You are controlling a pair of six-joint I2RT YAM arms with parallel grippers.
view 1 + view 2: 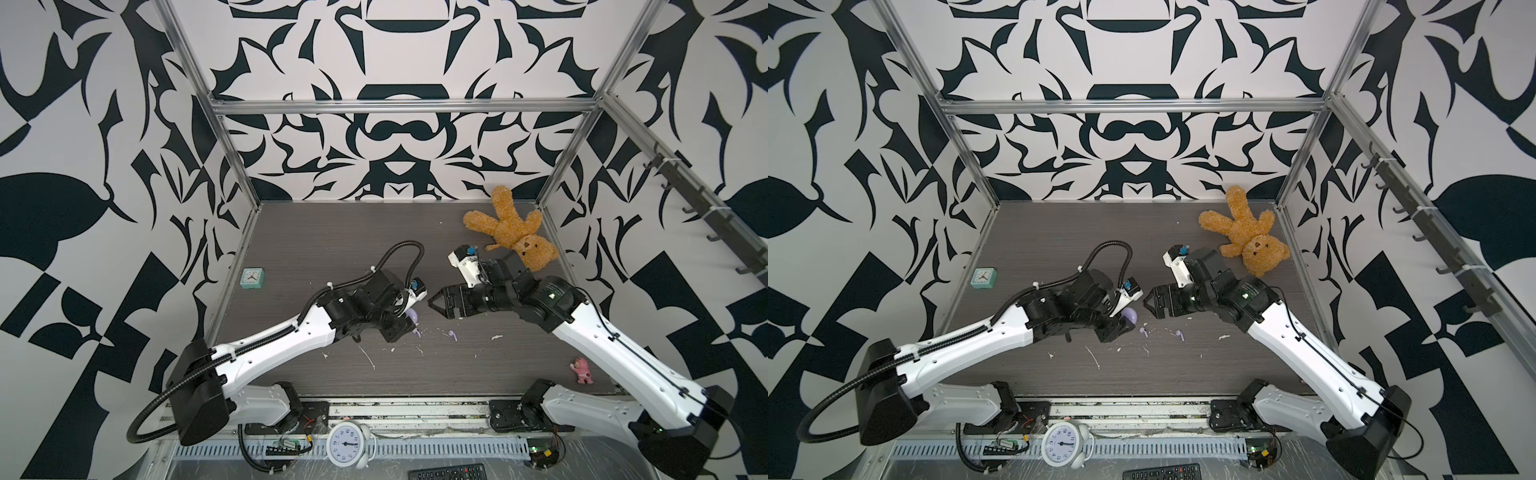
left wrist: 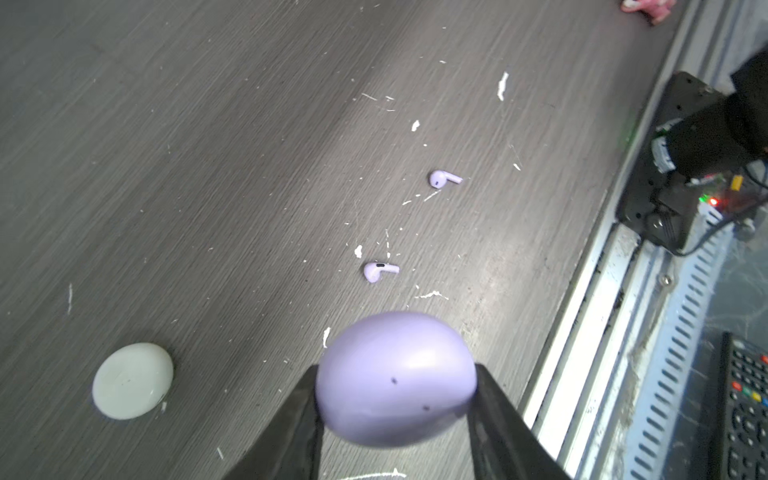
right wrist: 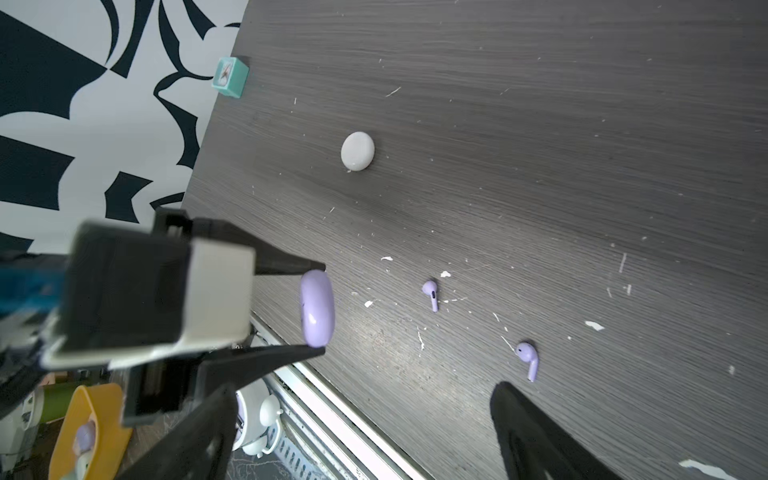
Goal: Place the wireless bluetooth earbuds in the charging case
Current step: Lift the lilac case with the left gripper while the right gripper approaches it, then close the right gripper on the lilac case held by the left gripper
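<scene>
I should take the charging case by its free edge [image 1: 1133, 314] with my right gripper before the case's lid can open, because my left gripper is clamping the closed charging case across its rim [image 2: 326, 382].
A pale purple round charging case [image 2: 395, 378] with its lid closed hangs well above the table, and my left gripper [image 2: 397, 370] is shut on it. In both top views the case [image 1: 411, 314] [image 1: 1128, 316] peeks out beside the left wrist. Two pale purple earbuds [image 2: 379, 271] [image 2: 444, 178] lie on the dark table just beyond it, also seen in a top view [image 1: 417, 331] [image 1: 451, 334]. My right gripper [image 1: 434, 305] [image 3: 365, 388] stands open and empty, pointing at the left gripper, above the earbuds [image 3: 431, 291] [image 3: 528, 357].
A white round case [image 3: 357, 151] lies closed on the table, hidden under the left arm in both top views. Teddy bear [image 1: 511, 232] at the back right, teal clock [image 1: 252, 278] at the left edge, pink toy [image 1: 582, 370] front right. White scraps [image 1: 368, 357] litter the table.
</scene>
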